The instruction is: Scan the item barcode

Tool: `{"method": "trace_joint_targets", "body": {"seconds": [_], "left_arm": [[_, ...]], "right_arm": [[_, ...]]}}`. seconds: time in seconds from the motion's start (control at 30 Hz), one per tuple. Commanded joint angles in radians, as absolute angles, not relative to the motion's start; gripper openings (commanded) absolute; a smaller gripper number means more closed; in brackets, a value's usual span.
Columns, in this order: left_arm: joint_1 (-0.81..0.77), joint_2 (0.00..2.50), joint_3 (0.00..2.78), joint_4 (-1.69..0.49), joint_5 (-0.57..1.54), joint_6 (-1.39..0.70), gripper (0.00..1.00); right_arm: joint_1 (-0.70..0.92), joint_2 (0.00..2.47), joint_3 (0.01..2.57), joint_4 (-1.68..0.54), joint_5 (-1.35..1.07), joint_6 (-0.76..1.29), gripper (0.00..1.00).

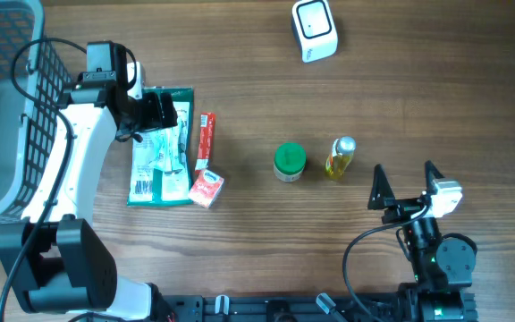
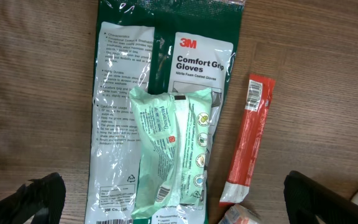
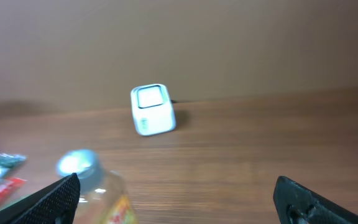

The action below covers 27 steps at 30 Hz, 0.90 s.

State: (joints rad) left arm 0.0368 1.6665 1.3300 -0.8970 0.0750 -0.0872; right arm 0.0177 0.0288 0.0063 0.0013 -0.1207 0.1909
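Note:
The small red-and-white tissue pack is crowding the red stick pack's end (image 1: 202, 165) and the gloves pack's corner, so next my right gripper pulls it clear toward the green-lidded jar (image 1: 290, 161).
A green 3M gloves pack (image 1: 159, 161) (image 2: 123, 112) lies flat on the table at the left. On it rests a pale green wipes packet (image 2: 173, 149), barcode side up. My left gripper (image 1: 161, 112) (image 2: 182, 202) hovers above both, open wide, with nothing between its fingers. Right of the packs lie a red stick pack (image 1: 205, 139) (image 2: 248, 140) and a small red-and-white soft pack of tissues (image 1: 206, 189) (image 2: 238, 216). The white scanner (image 1: 315, 29) (image 3: 153, 109) stands at the far edge. At the near right my right gripper (image 1: 407, 183) (image 3: 182, 199) is open and empty.
A green-lidded jar (image 1: 289, 162) and a yellow bottle with a silver cap (image 1: 340, 157) (image 3: 98, 186) stand mid-table, the bottle just ahead of my right gripper's left finger. A grey plastic basket (image 1: 7, 107) sits along the left edge.

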Motion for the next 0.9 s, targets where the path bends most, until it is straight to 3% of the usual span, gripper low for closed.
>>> {"method": "trace_joint_targets", "body": {"seconds": [0.0, 0.1, 0.13, 0.23, 0.3, 0.37, 0.4, 0.47, 0.53, 0.73, 0.87], "left_arm": [[0.041, 1.651, 1.341, -0.899, 0.066, -0.086, 1.0], [0.041, 1.651, 1.341, -0.899, 0.066, -0.086, 1.0], [0.041, 1.651, 1.341, -0.899, 0.066, -0.086, 1.0], [0.041, 1.651, 1.341, -0.899, 0.066, -0.086, 1.0], [0.041, 1.651, 1.341, -0.899, 0.066, -0.086, 1.0], [0.041, 1.651, 1.341, -0.899, 0.066, -0.086, 1.0], [0.041, 1.651, 1.341, -0.899, 0.066, -0.086, 1.0], [0.041, 1.651, 1.341, -0.899, 0.066, -0.086, 1.0], [0.041, 1.651, 1.341, -0.899, 0.066, -0.086, 1.0], [0.041, 1.651, 1.341, -0.899, 0.066, -0.086, 1.0], [0.041, 1.651, 1.341, -0.899, 0.066, -0.086, 1.0]], "right_arm": [[0.015, 0.03, 0.067, -0.064, -0.254, 0.303, 1.0], [0.015, 0.057, 0.356, -0.252, -0.227, 0.29, 1.0], [0.015, 0.205, 0.672, -0.45, -0.227, 0.289, 1.0], [0.015, 0.503, 1.125, -0.852, -0.227, 0.282, 1.0], [0.015, 0.706, 1.381, -1.082, -0.231, 0.265, 1.0], [0.015, 0.831, 1.51, -1.169, -0.29, 0.266, 1.0], [0.015, 0.868, 1.524, -1.188, -0.398, 0.266, 1.0], [0.015, 0.9, 1.521, -1.205, -0.518, 0.266, 0.79], [0.015, 0.921, 1.51, -1.266, -0.48, 0.327, 0.71], [0.021, 0.939, 1.477, -1.385, -0.459, 0.343, 0.66], [0.116, 1.028, 1.477, -1.404, -0.406, 0.344, 0.66]]}}
